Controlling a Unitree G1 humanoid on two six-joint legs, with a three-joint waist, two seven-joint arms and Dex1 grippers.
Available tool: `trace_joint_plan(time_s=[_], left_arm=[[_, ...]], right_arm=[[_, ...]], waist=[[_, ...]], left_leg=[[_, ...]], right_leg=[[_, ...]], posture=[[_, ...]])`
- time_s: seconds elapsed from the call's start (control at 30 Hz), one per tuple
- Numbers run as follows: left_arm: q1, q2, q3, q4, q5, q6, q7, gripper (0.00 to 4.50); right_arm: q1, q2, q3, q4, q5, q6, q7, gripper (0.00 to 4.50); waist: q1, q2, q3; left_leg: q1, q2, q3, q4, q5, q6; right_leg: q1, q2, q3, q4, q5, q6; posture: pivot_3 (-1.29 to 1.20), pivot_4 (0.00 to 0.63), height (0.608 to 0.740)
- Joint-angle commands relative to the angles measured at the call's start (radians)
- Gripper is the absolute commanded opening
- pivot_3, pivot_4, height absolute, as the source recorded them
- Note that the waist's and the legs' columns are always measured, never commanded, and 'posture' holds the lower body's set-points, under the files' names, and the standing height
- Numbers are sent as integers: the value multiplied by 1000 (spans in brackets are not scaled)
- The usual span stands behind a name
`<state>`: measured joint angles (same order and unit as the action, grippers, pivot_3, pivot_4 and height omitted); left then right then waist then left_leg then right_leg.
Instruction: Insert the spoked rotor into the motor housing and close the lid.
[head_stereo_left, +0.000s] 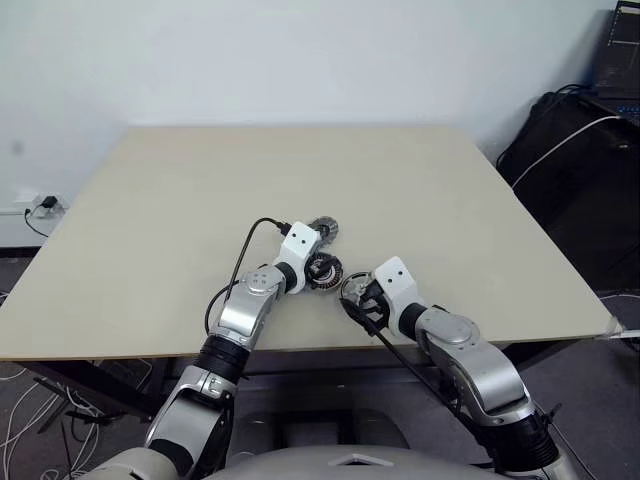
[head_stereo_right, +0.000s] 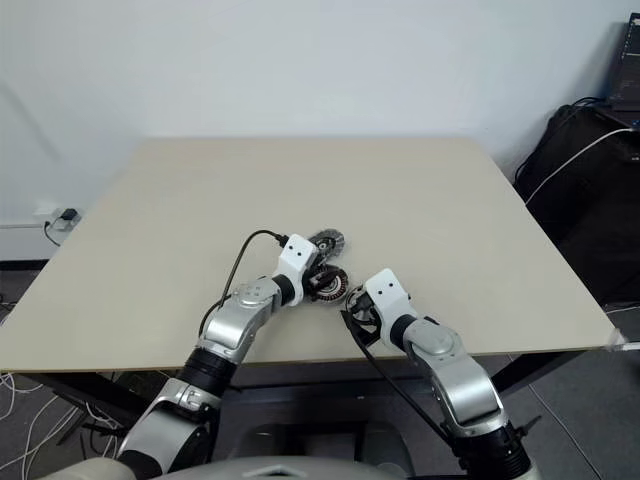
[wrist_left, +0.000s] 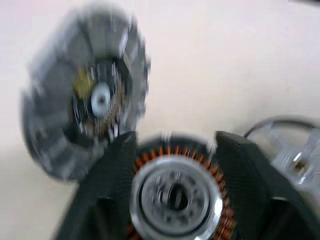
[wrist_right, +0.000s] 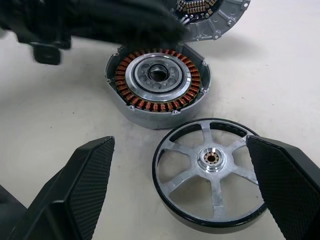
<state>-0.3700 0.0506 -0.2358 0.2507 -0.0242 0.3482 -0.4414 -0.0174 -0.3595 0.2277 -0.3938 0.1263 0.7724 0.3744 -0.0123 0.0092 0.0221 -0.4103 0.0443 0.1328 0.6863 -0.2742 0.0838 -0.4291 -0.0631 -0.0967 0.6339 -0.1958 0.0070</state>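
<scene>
My gripper will lower the spoked rotor's rim into the motor housing, and it will sink around the copper windings because a narrow gap runs around them.
The motor housing, a ring of copper windings around a silver centre, lies flat on the table. My left gripper hovers at its far rim, jaws partly open, with a finger on either side of the windings. The spoked rotor, silver with a dark rim, lies flat just beside the housing. My right gripper is wide open around it, fingers clear of the rim. The lid lies just beyond the housing, inner side showing.
The tan table stretches far to the left and back; its front edge is close under my grippers. A black bag with a white cable stands off the table's right side. A wall socket sits low at the left.
</scene>
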Motion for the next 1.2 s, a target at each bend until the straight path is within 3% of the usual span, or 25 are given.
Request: trace_joint_plan(time_s=[0.03, 0.13, 0.43, 0.5, 0.6, 0.83, 1.2], left_arm=[[69, 28, 13, -145, -16, 20, -2, 950], [157, 61, 21, -242, -20, 43, 1, 0], [437, 126, 79, -470, -53, 35, 35, 0], [493, 128, 89, -505, -47, 16, 55, 0], [548, 148, 62, -538, 7, -29, 86, 0], [652, 127, 47, -595, -17, -68, 106, 0], [668, 123, 18, -583, -18, -88, 126, 0]], right_arm=[[-43, 16, -8, -14, -1, -5, -8, 4308], [-83, 48, 12, 9, -9, 6, -23, 3519], [-257, 135, 109, 180, -56, 6, -30, 524], [-306, 158, 133, 244, -73, 8, -32, 50], [-362, 185, 149, 326, -91, 2, -29, 50], [-480, 241, 157, 518, -128, -24, -34, 50], [-521, 248, 130, 639, -166, -69, -31, 50]], waist=[[-1, 0, 0], [-8, 0, 0], [-8, 0, 0], [-11, 0, 0], [-9, 0, 0], [-11, 1, 1], [-15, 2, 1]], left_leg=[[0, 0, 0, 0, 0, 0], [1, 1, 0, 0, 0, -1], [6, 1, -1, 2, -1, -7], [7, 1, 0, 2, -1, -7], [7, 1, 0, 2, -1, -7], [6, 1, 1, 0, -1, -7], [4, 1, 4, -3, -1, -8]], right_leg=[[0, 0, 0, 0, 0, 0], [-1, 0, 1, 3, 0, -1], [-2, -7, -1, 9, -2, -3], [-2, -8, -1, 9, -2, -3], [-2, -8, -1, 9, -2, -3], [-3, -10, -1, 9, -2, -4], [-7, -9, -1, 9, -3, -5]], posture=[[0, 0, 740], [0, 0, 740], [0, 0, 740], [0, 0, 740], [0, 0, 740], [0, 0, 740], [0, 0, 740]])
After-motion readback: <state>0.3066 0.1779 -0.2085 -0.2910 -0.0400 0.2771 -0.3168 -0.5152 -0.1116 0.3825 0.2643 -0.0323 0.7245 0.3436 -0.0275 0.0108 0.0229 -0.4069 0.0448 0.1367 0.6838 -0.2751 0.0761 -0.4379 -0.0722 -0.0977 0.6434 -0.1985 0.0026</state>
